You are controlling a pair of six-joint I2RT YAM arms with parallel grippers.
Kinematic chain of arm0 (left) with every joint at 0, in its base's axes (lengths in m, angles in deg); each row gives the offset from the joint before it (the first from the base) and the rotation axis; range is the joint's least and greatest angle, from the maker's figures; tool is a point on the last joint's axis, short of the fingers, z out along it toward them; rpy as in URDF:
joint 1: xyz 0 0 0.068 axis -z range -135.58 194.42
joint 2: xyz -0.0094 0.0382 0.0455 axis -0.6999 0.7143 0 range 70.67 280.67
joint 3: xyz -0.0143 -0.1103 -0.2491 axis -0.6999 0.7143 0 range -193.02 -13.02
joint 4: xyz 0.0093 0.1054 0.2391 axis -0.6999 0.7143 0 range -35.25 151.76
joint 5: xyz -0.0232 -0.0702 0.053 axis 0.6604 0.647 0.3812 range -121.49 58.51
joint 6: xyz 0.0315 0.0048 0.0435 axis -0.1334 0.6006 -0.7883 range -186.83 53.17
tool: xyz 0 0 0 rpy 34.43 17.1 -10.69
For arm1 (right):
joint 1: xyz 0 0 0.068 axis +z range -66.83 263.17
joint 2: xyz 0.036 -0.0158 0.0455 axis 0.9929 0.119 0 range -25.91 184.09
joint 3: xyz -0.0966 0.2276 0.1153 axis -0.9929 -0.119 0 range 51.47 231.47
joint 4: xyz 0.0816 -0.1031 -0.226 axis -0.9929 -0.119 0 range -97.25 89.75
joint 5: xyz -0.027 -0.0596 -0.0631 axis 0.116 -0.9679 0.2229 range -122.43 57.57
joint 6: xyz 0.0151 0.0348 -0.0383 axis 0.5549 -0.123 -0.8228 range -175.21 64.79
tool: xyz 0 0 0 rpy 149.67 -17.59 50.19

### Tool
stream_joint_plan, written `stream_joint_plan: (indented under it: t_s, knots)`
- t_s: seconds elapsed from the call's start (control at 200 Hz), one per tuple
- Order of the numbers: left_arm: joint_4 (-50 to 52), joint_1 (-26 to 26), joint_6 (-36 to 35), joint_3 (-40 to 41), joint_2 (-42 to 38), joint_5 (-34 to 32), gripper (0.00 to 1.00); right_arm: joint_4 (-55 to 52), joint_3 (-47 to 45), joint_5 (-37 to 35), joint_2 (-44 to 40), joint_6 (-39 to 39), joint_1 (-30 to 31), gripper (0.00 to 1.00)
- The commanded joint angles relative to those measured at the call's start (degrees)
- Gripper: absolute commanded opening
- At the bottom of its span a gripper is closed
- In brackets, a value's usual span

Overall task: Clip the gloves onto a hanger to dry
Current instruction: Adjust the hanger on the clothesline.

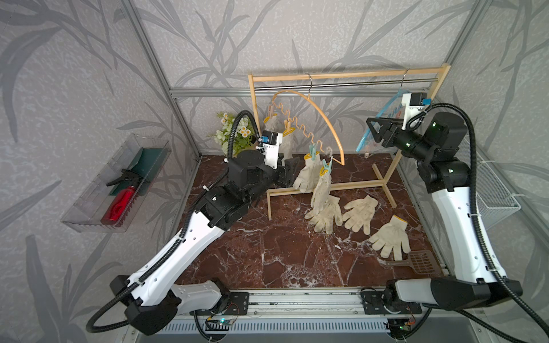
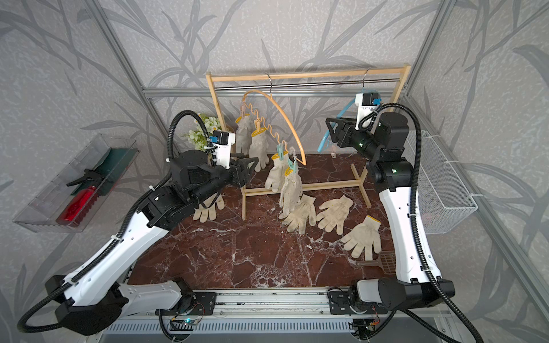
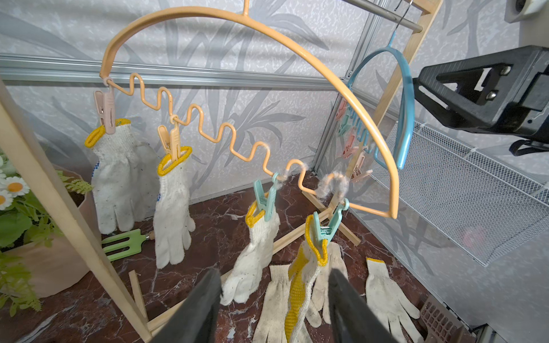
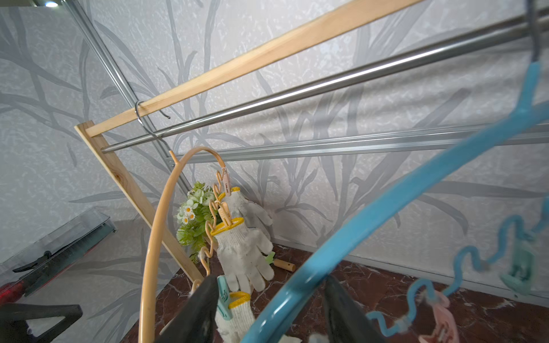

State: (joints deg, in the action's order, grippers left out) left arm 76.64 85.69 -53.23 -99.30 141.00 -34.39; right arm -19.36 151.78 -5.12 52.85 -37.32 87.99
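Observation:
The blue hanger is hanging end-on near the rack's post, so next my left gripper grabs the blue hanger's near end and pulls it toward the middle.
An orange hanger hangs on the rack with several gloves pegged to its wavy bar. My left gripper is open just in front of the lowest pegged gloves, and nothing is between its fingers. More gloves lie flat on the table, and one lies under my left arm. My right gripper is raised at a blue hanger. Its jaws stand apart on either side of the blue arc.
The wooden rack stands across the back of the marble table. A flower pot and a green fork sit at the back left, a brown scoop at the front right. A wire basket and a clear tray hang on the side walls.

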Motion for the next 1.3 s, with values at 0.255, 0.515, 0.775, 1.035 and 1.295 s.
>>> stream_joint_plan:
  t_s: [0.255, 0.515, 0.775, 1.035, 1.295]
  knots:
    - [-2.15, 0.30, -0.92, -5.27, 2.42, 4.25, 0.56, 2.73, 4.37, -0.38, 3.86, -0.72, 5.03, 0.56]
    - [-3.98, 0.83, -0.41, -13.06, 8.31, 11.36, 0.54, -0.52, 4.86, -7.07, 3.04, -3.24, 5.73, 0.66]
    - [-4.67, 3.36, -2.41, -20.69, 15.29, 14.02, 0.52, -5.84, 4.24, -16.83, 0.90, -2.38, 1.71, 0.69]
    - [-2.67, 7.17, -7.11, -31.99, 24.53, 15.78, 0.46, -1.94, 3.12, -8.90, 1.01, -0.04, -0.07, 0.58]
    - [2.54, 9.49, -9.33, -43.93, 35.05, 14.51, 0.44, -0.54, 3.04, -5.90, 1.51, 0.63, -0.07, 0.48]
